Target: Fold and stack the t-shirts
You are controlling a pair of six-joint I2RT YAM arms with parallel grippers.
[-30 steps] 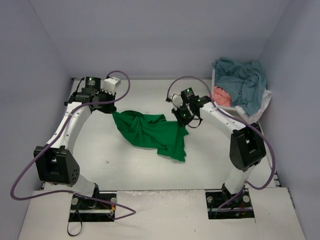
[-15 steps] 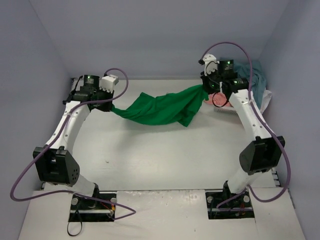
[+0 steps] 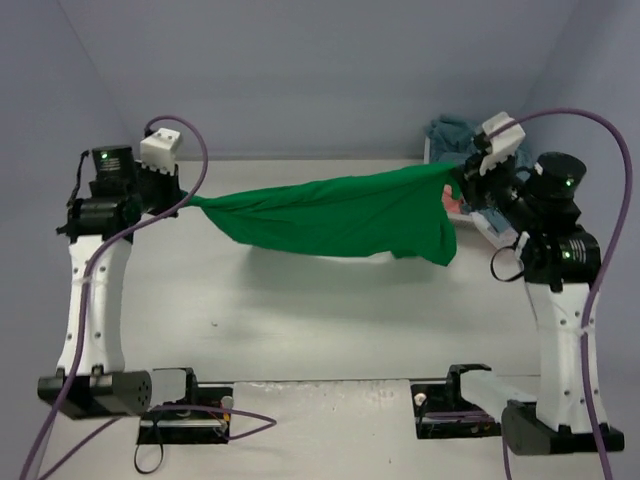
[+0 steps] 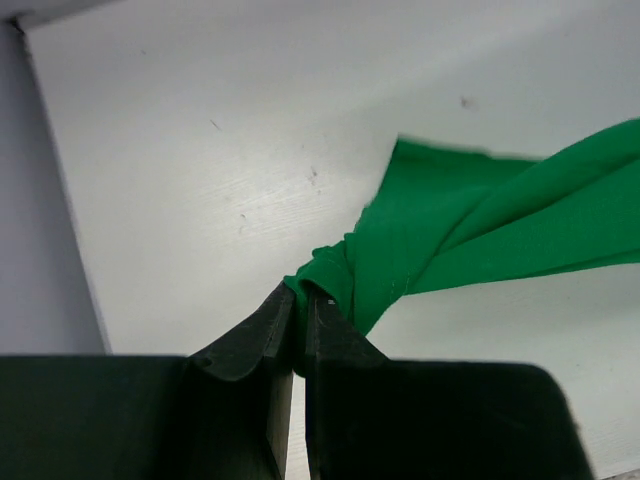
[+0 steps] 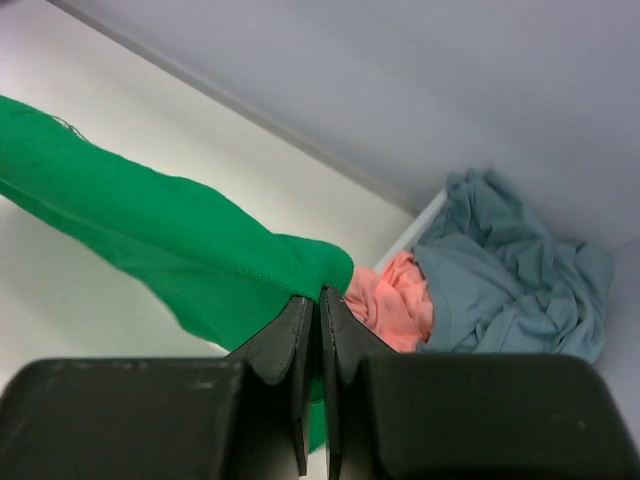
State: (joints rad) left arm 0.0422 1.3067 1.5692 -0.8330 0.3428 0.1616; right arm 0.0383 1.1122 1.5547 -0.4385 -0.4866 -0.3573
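Note:
The green t-shirt's lower edge (image 3: 335,252) is hanging bunched up in a narrow strip, so my left gripper and right gripper should swing it open toward the table's near side (image 3: 320,338) before I fold the t-shirt.
A bright green t-shirt (image 3: 335,215) hangs stretched in the air between my two grippers, above the table. My left gripper (image 3: 186,199) is shut on its left end; the left wrist view shows the green t-shirt (image 4: 450,240) bunched between the jaws of the left gripper (image 4: 300,292). My right gripper (image 3: 460,180) is shut on the right end, and the right wrist view has the green t-shirt (image 5: 170,240) pinched in the right gripper (image 5: 318,296). A light blue t-shirt (image 5: 510,270) and a salmon pink one (image 5: 395,300) lie heaped behind it.
A white basket (image 3: 490,228) at the far right holds the heaped shirts, mostly hidden behind my right arm. The white table (image 3: 300,320) lies below the hanging shirt. Grey walls close in the left, back and right sides.
Both arms have risen and spread apart. The green t-shirt went from a sagging drape low over the table to a taut sheet hanging in the air between the grippers.

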